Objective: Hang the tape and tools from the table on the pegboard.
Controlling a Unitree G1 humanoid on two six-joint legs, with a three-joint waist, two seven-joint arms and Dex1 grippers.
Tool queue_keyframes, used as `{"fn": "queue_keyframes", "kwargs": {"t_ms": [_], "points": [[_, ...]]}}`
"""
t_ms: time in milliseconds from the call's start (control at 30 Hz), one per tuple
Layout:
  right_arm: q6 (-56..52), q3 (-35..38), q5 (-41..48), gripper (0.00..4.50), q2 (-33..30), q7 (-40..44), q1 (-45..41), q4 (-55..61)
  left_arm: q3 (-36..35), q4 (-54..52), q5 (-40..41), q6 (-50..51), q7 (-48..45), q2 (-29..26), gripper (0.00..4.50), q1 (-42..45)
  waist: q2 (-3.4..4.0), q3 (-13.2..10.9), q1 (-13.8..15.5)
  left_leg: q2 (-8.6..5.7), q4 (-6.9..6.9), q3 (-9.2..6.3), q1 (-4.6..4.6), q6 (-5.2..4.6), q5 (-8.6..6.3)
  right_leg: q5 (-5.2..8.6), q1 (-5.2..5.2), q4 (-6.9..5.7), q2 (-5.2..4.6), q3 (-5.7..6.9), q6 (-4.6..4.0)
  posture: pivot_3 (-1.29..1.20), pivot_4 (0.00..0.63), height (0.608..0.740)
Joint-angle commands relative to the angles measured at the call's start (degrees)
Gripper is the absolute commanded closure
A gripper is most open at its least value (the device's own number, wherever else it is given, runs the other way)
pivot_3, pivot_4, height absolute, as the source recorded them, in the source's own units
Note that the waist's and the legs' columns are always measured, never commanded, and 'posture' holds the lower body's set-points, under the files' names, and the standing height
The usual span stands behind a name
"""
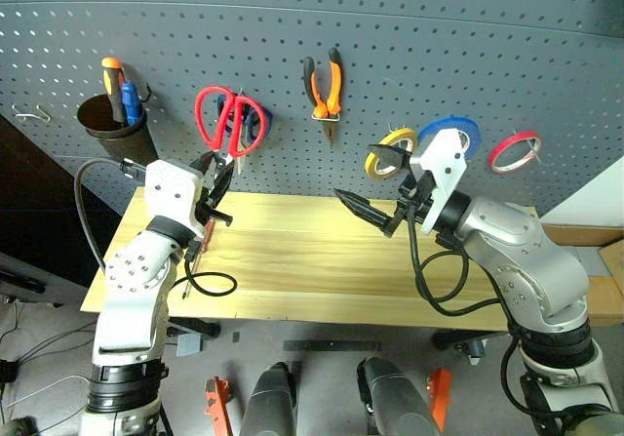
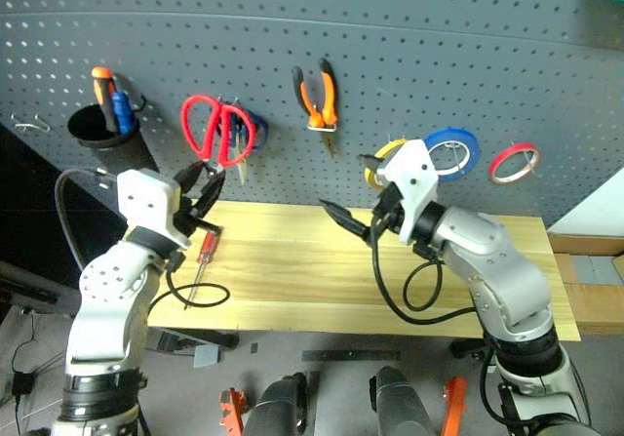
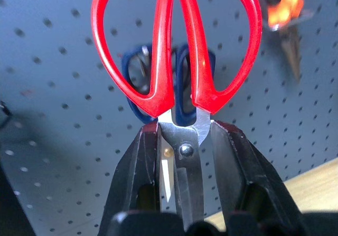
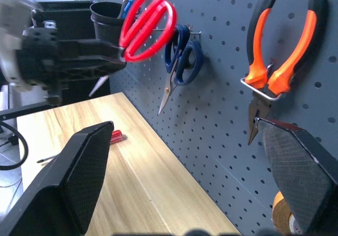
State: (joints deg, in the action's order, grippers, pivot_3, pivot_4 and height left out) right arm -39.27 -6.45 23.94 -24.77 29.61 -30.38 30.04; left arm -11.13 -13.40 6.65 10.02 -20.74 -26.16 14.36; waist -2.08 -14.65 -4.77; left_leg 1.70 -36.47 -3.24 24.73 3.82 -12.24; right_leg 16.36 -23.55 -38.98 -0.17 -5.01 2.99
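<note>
I should keep moving my left gripper toward the pegboard, as the red-handled scissors' loops (image 1: 231, 118) face the blue scissors' hook (image 4: 196, 33), until the loops sit on the hook, then let go.
My left gripper (image 1: 216, 178) is shut on the blades of the red-handled scissors (image 3: 177, 40). It holds them handles-up close to the pegboard (image 1: 390, 36), right in front of the hanging blue scissors (image 1: 259, 124). The orange-and-black pliers (image 1: 325, 90) hang on the pegboard, and the yellowish tape (image 1: 390, 153) sits on a hook there. The red-handled screwdriver (image 2: 207, 246) lies on the table (image 1: 312, 260) beneath my left arm. My right gripper (image 1: 366, 212) stands open and empty above the table's middle, just below the tape.
A black cup (image 1: 117, 129) holding orange and blue screwdrivers hangs at the pegboard's left, next to a bare hook (image 1: 34, 114). A blue tape roll (image 1: 453, 132) and a red one (image 1: 514, 151) hang at the right. Cardboard boxes (image 1: 595, 260) stand beyond the table's right end.
</note>
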Motion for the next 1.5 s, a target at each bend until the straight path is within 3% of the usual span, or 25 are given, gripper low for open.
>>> {"fn": "queue_keyframes", "kwargs": {"t_ms": [33, 400, 633, 767, 933, 1067, 1300, 1500], "points": [[1.01, -0.12, -0.12, 0.00, 0.31, 0.22, -1.15, 1.31, 1.60, 2.33, -1.67, -1.48, -0.19, -0.87, 3.49, 2.67, 0.00, 0.00, 0.00, 0.00, 0.00, 0.00, 0.00, 0.00, 0.00, 0.00, 0.00, 0.00, 0.00, 0.01, 0.00, -0.10, 0.229, 0.740], [0.91, -1.47, -0.64, 0.00, 1.89, -0.26, -2.25, 1.56, 3.88, 10.56, -2.02, -2.98, -1.30, -0.24, 3.49, 6.63, 0.00, 0.00, -0.05, 0.00, -0.01, -0.02, 0.00, 0.00, 0.00, 0.00, 0.00, -0.03, -0.01, 0.02, 0.00, -0.12, 0.241, 0.740], [-1.09, -3.32, -1.40, 0.00, 2.88, -1.00, -2.43, 0.99, 3.32, 10.97, -2.73, 0.92, 0.34, 0.29, 1.23, 2.86, 0.00, 0.00, -0.15, 0.01, -0.02, -0.03, 0.00, 0.00, 0.00, -0.01, 0.00, -0.05, -0.01, 0.02, -0.01, -0.12, 0.249, 0.740], [-9.68, -6.09, 0.22, 0.00, 4.72, -3.33, -0.61, 0.06, 0.64, 11.82, -0.33, 7.81, 2.46, 1.72, 0.04, -1.04, 0.01, 0.00, -0.19, 0.03, -0.02, -0.05, -0.01, 0.00, 0.00, -0.01, 0.01, -0.06, -0.01, 0.04, -0.01, -0.10, 0.254, 0.740], [-19.96, -8.05, 1.50, 0.00, 10.61, -8.74, 0.70, -0.45, -3.52, 14.76, 2.77, 18.21, 4.60, 1.98, 0.04, -1.67, 0.02, -0.04, -0.17, 0.05, -0.03, -0.10, -0.01, 0.00, 0.00, -0.01, 0.00, -0.12, 0.01, 0.08, -0.01, -0.09, 0.269, 0.740], [-24.97, -11.55, -0.05, 0.00, 17.50, -13.36, 0.41, -3.89, -6.57, 21.06, 2.69, 23.27, 6.38, -0.98, 0.04, 1.41, 0.01, -0.14, -0.18, 0.05, -0.06, -0.19, -0.01, 0.00, 0.00, 0.00, 0.01, -0.13, 0.03, 0.16, -0.01, -0.08, 0.292, 0.740], [-26.40, -13.85, -2.28, 0.00, 22.76, -16.36, -2.57, -8.30, -8.92, 31.64, 3.46, 25.04, 6.94, -3.98, 0.04, 8.06, 0.05, -1.33, 0.04, -0.01, -0.06, -0.23, 0.00, 0.00, 0.00, 0.00, 0.02, -0.08, -0.05, 0.21, 0.00, -0.08, 0.334, 0.740], [-25.38, -15.29, -4.78, 0.00, 24.43, -17.06, -6.06, -12.62, -6.45, 44.59, 2.19, 23.46, 4.72, -4.71, 0.04, 15.49, 0.06, -2.57, 0.01, 0.04, -0.02, -0.40, 0.05, 0.00, 0.01, 0.00, -0.03, -0.09, -0.02, 0.45, -0.01, -0.09, 0.358, 0.740]]}}
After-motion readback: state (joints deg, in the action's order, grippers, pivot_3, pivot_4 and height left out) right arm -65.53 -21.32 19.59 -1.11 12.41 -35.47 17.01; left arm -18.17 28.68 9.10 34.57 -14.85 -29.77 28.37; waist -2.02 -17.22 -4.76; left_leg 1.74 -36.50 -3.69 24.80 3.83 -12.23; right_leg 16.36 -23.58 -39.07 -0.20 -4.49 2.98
